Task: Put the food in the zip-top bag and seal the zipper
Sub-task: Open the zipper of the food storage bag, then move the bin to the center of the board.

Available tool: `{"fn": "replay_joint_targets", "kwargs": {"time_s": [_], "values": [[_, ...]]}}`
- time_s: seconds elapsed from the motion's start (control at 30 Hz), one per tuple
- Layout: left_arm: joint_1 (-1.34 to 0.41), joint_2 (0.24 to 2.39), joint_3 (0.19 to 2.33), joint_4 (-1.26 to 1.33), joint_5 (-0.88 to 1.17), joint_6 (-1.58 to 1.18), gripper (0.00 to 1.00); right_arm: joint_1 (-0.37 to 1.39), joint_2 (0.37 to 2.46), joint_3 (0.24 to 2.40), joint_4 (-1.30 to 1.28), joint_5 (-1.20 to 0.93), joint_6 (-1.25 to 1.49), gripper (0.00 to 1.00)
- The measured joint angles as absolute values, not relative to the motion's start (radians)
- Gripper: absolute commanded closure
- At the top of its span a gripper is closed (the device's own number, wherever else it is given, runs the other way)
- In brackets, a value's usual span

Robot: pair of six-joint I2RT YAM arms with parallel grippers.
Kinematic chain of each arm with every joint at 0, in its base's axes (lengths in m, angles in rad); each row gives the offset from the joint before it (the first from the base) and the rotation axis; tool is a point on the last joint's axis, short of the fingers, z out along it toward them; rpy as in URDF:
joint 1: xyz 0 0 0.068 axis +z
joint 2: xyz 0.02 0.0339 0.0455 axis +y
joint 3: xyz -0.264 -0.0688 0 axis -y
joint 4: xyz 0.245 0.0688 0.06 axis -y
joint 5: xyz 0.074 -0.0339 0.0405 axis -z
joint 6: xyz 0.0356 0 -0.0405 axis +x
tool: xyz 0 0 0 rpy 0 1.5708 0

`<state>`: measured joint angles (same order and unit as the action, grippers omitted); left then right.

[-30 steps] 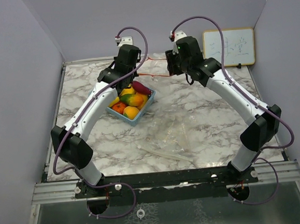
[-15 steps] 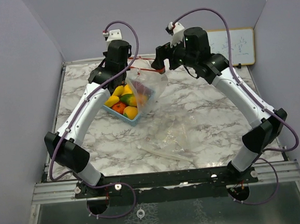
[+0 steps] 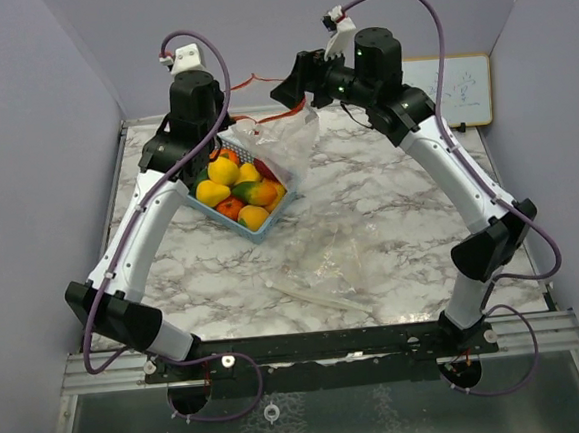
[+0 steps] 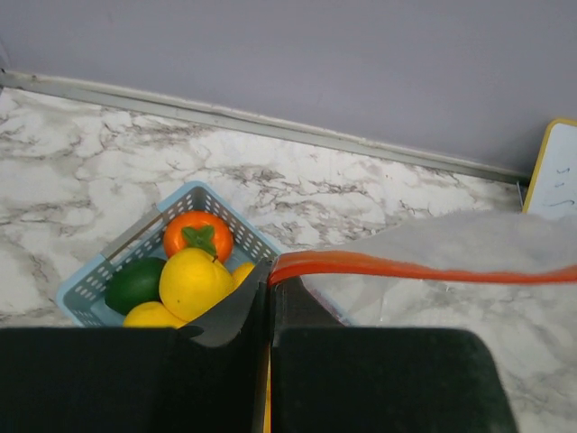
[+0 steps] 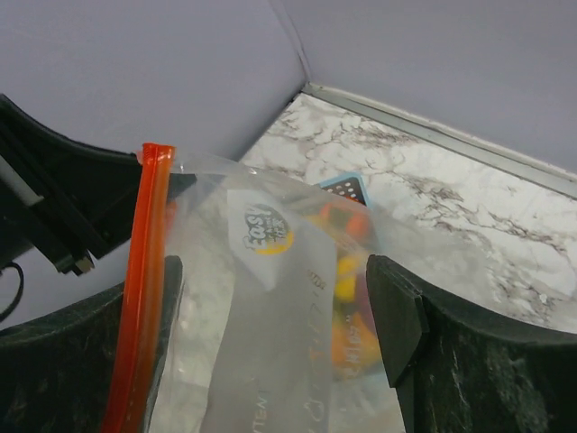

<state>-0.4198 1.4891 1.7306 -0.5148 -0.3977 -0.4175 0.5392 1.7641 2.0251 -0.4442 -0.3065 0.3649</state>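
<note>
I should keep the bag out of the way with my left gripper while my right gripper pulls the basket aside by its rim [image 3: 293, 188], because the basket sits [image 3: 265, 156] under the bag.
The food, glossy yellow, orange, green and red toy fruits [image 3: 236, 193], lies in a light blue basket [image 3: 270, 225]; the left wrist view shows an orange one [image 4: 197, 235], a yellow one [image 4: 193, 282] and a green one [image 4: 133, 285]. The clear zip-top bag [image 3: 282, 142] hangs in the air over the basket's back right side, its red zipper [image 3: 249, 79] stretched between the grippers. My left gripper [image 3: 222, 93] is shut on the zipper's end [image 4: 297, 264]. My right gripper [image 3: 291, 89] is open, with the bag [image 5: 270, 298] draped between its fingers and the zipper [image 5: 140, 298] along its left finger.
A second clear plastic bag [image 3: 324, 269] lies flat on the marble table [image 3: 391, 229] in front of the basket. A small whiteboard [image 3: 460, 88] leans on the back wall at the right. Purple walls close in the left, back and right.
Both grippers have risen and lifted the bag off the table. The left gripper has moved left, stretching the zipper; more fruit in the basket now shows.
</note>
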Motion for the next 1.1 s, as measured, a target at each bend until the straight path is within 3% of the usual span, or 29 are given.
{"fn": "replay_joint_targets", "kwargs": {"time_s": [0.53,0.9,1.1], "values": [[-0.452,1.613,1.708,-0.538,-0.330,-0.498,1.00,0.582,1.855,2.067,-0.462,-0.300,0.464,0.12],[-0.400,1.583,1.785,-0.622,-0.580,-0.396,1.00,0.537,1.658,1.974,-0.501,-0.038,0.405,0.14],[-0.355,1.466,1.790,-0.627,-0.713,-0.356,1.00,0.501,1.676,1.910,-0.500,0.027,0.392,0.19]]}}
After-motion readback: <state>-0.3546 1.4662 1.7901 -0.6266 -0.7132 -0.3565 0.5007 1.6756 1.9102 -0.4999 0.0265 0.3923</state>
